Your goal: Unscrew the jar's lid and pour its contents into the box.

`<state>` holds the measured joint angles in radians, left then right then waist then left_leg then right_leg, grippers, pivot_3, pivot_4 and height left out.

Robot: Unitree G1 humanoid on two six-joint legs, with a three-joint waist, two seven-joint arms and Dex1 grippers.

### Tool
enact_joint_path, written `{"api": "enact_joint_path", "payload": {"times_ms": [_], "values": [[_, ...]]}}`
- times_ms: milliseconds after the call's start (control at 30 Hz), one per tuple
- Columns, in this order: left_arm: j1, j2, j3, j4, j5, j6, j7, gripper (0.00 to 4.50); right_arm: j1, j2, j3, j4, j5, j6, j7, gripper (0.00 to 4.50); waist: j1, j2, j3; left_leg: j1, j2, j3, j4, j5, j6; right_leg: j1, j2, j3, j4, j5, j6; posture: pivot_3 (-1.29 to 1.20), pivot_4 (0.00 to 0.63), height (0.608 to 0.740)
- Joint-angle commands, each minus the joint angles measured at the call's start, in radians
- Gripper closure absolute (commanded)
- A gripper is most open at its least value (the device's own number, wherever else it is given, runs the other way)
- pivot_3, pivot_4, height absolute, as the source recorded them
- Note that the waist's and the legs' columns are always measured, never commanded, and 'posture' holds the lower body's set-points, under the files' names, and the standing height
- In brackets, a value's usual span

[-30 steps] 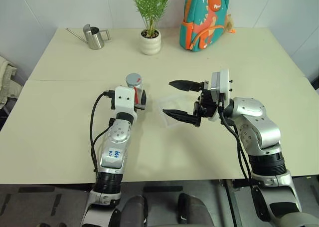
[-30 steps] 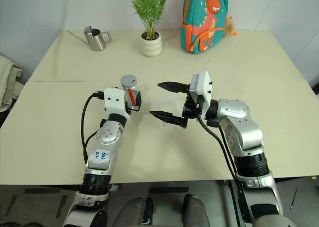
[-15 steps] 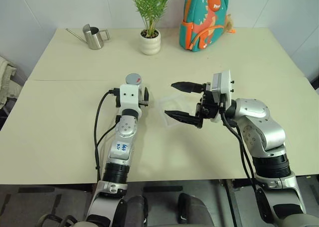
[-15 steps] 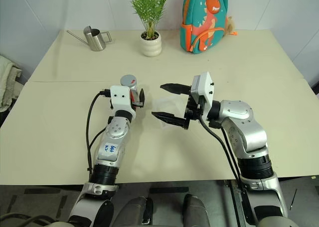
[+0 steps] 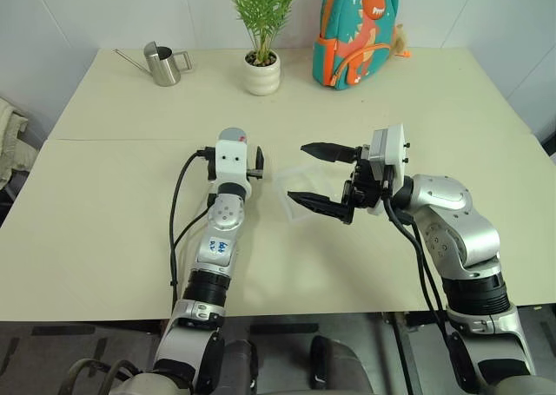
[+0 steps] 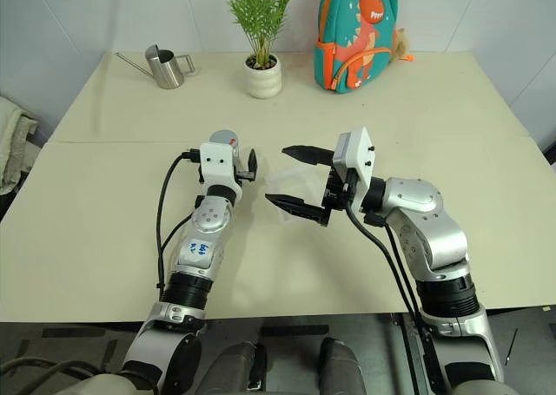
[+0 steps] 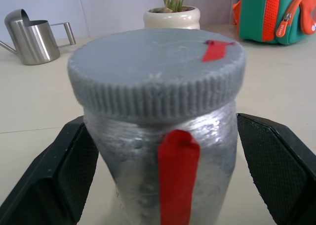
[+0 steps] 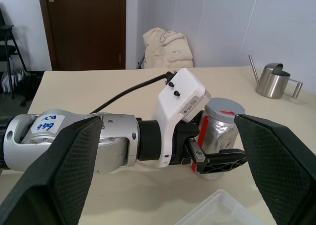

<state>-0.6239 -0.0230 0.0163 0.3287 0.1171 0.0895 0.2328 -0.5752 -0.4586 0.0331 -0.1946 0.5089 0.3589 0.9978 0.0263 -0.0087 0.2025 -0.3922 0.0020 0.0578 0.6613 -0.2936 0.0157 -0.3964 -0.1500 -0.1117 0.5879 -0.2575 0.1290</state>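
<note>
I expect the grey lid (image 5: pixel 232 134) to turn separately from the jar and come off when I unscrew it, because the red stripe ends (image 7: pixel 179 137) below the lid.
The jar (image 7: pixel 163 151) stands upright on the table, with a red stripe down its side and the grey lid (image 7: pixel 157 71) screwed on; its contents cannot be made out through the wall. My left gripper (image 7: pixel 160 123) is open, one finger on each side of the jar with a gap to it. In the eye views only the lid (image 5: pixel 233 135) shows, behind the left wrist. The clear box (image 5: pixel 289 185) lies just to the right of the jar. My right gripper (image 5: pixel 299 172) hangs open above the box, pointing left toward the jar (image 8: pixel 217 131).
A steel watering can (image 5: pixel 162 63), a white plant pot (image 5: pixel 261 72) and a teal dinosaur backpack (image 5: pixel 360 30) stand along the table's far edge. A seam runs across the table (image 5: pixel 104 139). A white cloth bundle (image 5: pixel 10 143) lies off the left side.
My left arm has moved forward and a little to the right, bringing its open fingers to either side of the jar. The right gripper has stayed where it was.
</note>
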Motion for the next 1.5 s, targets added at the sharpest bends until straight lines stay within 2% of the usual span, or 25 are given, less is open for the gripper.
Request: {"api": "enact_joint_path", "payload": {"times_ms": [33, 100, 267, 467, 567, 667, 733, 867, 1000, 1233, 1500], "values": [[-0.009, -0.002, -0.024, -0.051, 0.028, 0.004, 0.007, 0.33, -0.001, -0.011, -0.016, -0.025, 0.019, -0.004, 0.002, 0.0, 0.0, 0.0, 0.0, 0.0, 0.0, 0.0, 0.0, 0.0, 0.0, 0.0, 0.0, 0.0, 0.0, 0.0, 0.0, 0.0, 0.15, 0.74], [0.0, -0.002, -0.027, -0.068, 0.031, 0.013, 0.005, 0.66, -0.002, -0.008, -0.015, -0.02, 0.018, -0.005, 0.003, 0.0, 0.0, 0.0, 0.0, 0.0, 0.0, 0.0, 0.0, 0.0, 0.0, 0.0, 0.0, 0.0, 0.0, 0.0, 0.0, 0.0, 0.15, 0.74], [0.052, 0.009, -0.04, -0.155, 0.039, 0.059, -0.012, 2.25, 0.005, 0.012, -0.005, -0.003, 0.017, -0.015, 0.002, 0.0, -0.001, 0.0, 0.0, 0.0, 0.001, 0.0, 0.0, 0.0, 0.0, 0.0, 0.0, 0.0, 0.0, 0.0, 0.0, 0.0, 0.15, 0.74], [0.126, 0.038, -0.025, -0.242, 0.029, 0.102, -0.052, 2.25, 0.008, 0.033, 0.002, 0.02, 0.008, -0.028, 0.0, 0.0, -0.003, 0.0, 0.0, 0.0, 0.003, 0.001, 0.0, -0.001, 0.0, 0.0, 0.0, 0.0, 0.0, 0.0, 0.0, 0.0, 0.15, 0.74], [0.156, 0.089, 0.014, -0.296, -0.014, 0.102, -0.115, 2.25, 0.004, 0.05, -0.004, 0.026, 0.01, -0.027, -0.017, 0.0, -0.005, 0.0, 0.0, 0.001, 0.004, 0.002, 0.0, -0.001, 0.0, 0.0, 0.0, 0.001, 0.0, 0.0, 0.0, 0.0, 0.15, 0.74], [0.17, 0.18, 0.085, -0.366, -0.12, 0.102, -0.245, 2.25, -0.02, 0.066, -0.01, 0.021, 0.011, -0.012, -0.046, 0.0, -0.012, 0.0, 0.0, 0.001, 0.007, 0.002, 0.0, -0.002, -0.001, -0.002, 0.002, 0.002, 0.001, 0.0, 0.0, 0.0, 0.15, 0.74], [0.171, 0.256, 0.141, -0.411, -0.249, 0.133, -0.389, 2.25, -0.052, 0.074, -0.009, 0.014, 0.023, 0.024, -0.07, 0.0, -0.015, 0.0, 0.0, 0.001, 0.008, 0.003, 0.001, -0.002, -0.002, -0.003, 0.003, 0.002, 0.002, 0.0, -0.001, 0.0, 0.15, 0.74], [0.184, 0.478, 0.205, -0.498, -0.53, 0.308, -0.762, 2.25, -0.139, 0.125, 0.017, -0.024, 0.075, 0.111, -0.112, 0.0, -0.028, 0.0, 0.0, -0.001, 0.009, 0.002, 0.001, -0.003, -0.002, -0.007, 0.003, 0.004, 0.003, 0.0, -0.002, 0.0, 0.15, 0.74], [0.19, 0.579, 0.193, -0.541, -0.656, 0.419, -0.912, 2.25, -0.191, 0.173, 0.08, -0.019, 0.042, 0.136, -0.141, 0.0, -0.027, 0.0, 0.0, -0.001, 0.009, 0.003, 0.001, -0.003, -0.002, -0.009, 0.003, 0.003, 0.003, 0.0, -0.002, 0.0, 0.15, 0.74], [0.175, 0.574, 0.147, -0.567, -0.669, 0.44, -0.947, 2.25, -0.272, 0.236, 0.155, 0.037, 0.003, 0.197, -0.191, 0.0, -0.03, 0.0, 0.0, -0.002, 0.009, 0.007, 0.001, -0.004, -0.001, -0.013, 0.003, 0.004, 0.005, 0.0, -0.002, 0.0, 0.15, 0.74], [0.167, 0.562, 0.121, -0.58, -0.664, 0.408, -0.974, 2.25, -0.314, 0.258, 0.168, 0.112, -0.034, 0.223, -0.207, 0.0, -0.031, 0.0, 0.0, -0.002, 0.009, 0.009, 0.001, -0.004, -0.001, -0.014, 0.003, 0.005, 0.005, 0.0, -0.002, 0.0, 0.15, 0.74]]}}
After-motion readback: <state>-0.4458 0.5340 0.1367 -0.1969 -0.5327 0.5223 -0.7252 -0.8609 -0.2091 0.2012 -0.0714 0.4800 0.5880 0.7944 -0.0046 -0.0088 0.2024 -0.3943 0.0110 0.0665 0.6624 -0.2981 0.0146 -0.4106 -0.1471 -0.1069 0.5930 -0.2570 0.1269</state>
